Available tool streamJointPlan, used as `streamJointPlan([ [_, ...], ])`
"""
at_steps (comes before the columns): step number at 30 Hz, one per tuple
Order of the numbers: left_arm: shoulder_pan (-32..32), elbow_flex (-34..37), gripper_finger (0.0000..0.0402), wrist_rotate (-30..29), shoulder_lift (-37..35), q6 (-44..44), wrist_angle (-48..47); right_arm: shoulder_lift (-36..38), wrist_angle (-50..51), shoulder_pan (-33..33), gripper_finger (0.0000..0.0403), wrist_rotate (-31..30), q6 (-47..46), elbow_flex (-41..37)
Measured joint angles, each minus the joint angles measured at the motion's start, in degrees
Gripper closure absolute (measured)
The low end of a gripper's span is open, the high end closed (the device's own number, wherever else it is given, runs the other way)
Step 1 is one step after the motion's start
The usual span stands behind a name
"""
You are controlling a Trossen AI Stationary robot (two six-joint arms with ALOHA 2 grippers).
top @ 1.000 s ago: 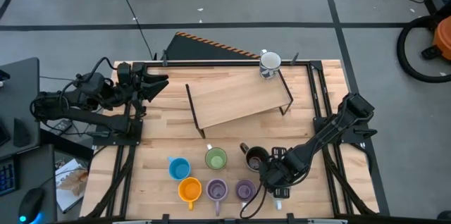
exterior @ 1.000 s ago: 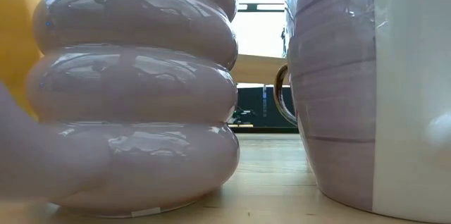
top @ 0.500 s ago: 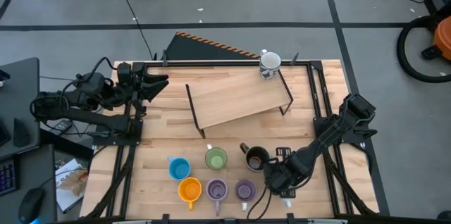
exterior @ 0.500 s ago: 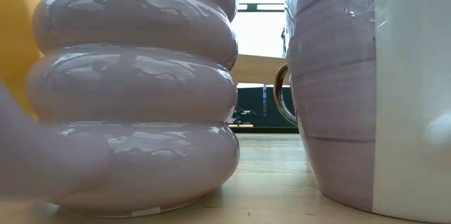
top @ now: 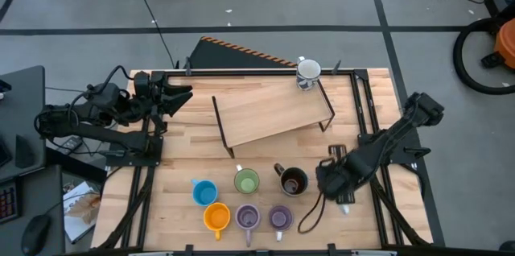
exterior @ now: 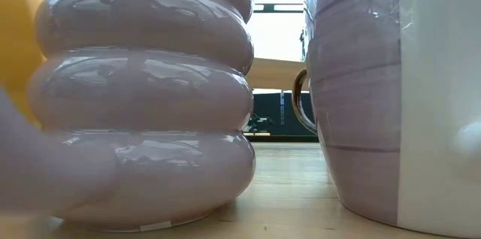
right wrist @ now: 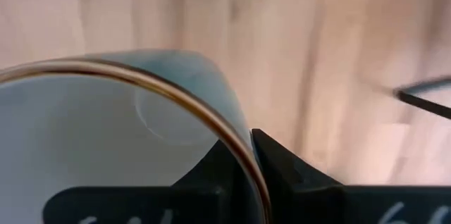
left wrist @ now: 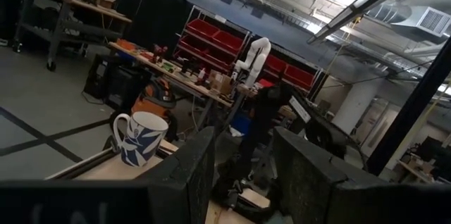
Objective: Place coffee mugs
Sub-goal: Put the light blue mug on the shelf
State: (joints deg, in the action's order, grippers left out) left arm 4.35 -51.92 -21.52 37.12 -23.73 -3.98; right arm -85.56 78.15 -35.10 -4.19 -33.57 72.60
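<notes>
The gold-rimmed mug (right wrist: 141, 132) is upright, and the shelf (top: 309, 109) has free space next to the blue-patterned mug. I should keep moving the gold-rimmed mug there with my right gripper until its base rests.
My right gripper (top: 334, 180) is at the near right of the table, shut on a white mug with a gold rim (right wrist: 106, 132). The gripper itself mostly hides this mug in the high view. Several mugs stand on their bases at the near middle: blue (top: 204, 192), green (top: 246, 181), dark brown (top: 293, 181), orange (top: 216, 217) and two purple (top: 247, 217) (top: 279, 217). A white mug with a blue pattern (top: 307, 72) stands at the far edge. My left gripper (top: 181, 95) waits open at the far left. My right gripper has the white mug by its wall at the gold rim (right wrist: 236, 143). One finger (right wrist: 208, 175) is inside the mug and the other (right wrist: 282, 164) is outside. The fingers come from above. No view shows whether the mug's base is on the table.
A wooden shelf on thin black legs (top: 273, 115) stands across the far middle of the table. Black frame rails (top: 366, 119) run along both sides. A black cable (top: 310, 220) loops near the right gripper. In the low view the ribbed purple mug (exterior: 143, 96) fills the foreground.
My right gripper has gone toward the table's right edge and a little toward the far edge, away from the row of purple mugs, taking the white mug with it. The other mugs and the left arm have kept still.
</notes>
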Motion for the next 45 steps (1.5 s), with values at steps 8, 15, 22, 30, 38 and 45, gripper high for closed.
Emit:
streamJointPlan([
  [8, 0.0, 0.0, 0.025, -0.3, 0.0, -1.2, -0.2, 6.6, 9.5, 9.6, 0.0366, 0.8, 10.3, 4.6],
  [15, -0.1, 0.0, 0.025, -0.4, 0.5, -4.2, -1.6, 6.0, 10.9, 20.6, 0.0365, -2.3, 21.2, 12.9],
  [22, -0.1, 0.0, 0.025, -0.4, 1.5, -7.5, -3.7, 6.1, 11.5, 31.5, 0.0365, -5.0, 31.5, 18.1],
  [30, -0.1, -2.9, 0.025, 1.2, 2.2, -8.8, -7.3, 6.0, 11.7, 40.6, 0.0365, -5.2, 38.9, 22.9],
  [38, -0.1, -13.6, 0.025, 0.2, 7.2, -3.8, -19.4, 5.9, 11.2, 48.1, 0.0365, -6.5, 48.5, 22.4],
  [45, -0.1, -16.6, 0.0251, -1.7, 9.7, 0.2, -21.5, 3.0, 9.9, 53.3, 0.0365, -5.3, 55.0, 22.2],
])
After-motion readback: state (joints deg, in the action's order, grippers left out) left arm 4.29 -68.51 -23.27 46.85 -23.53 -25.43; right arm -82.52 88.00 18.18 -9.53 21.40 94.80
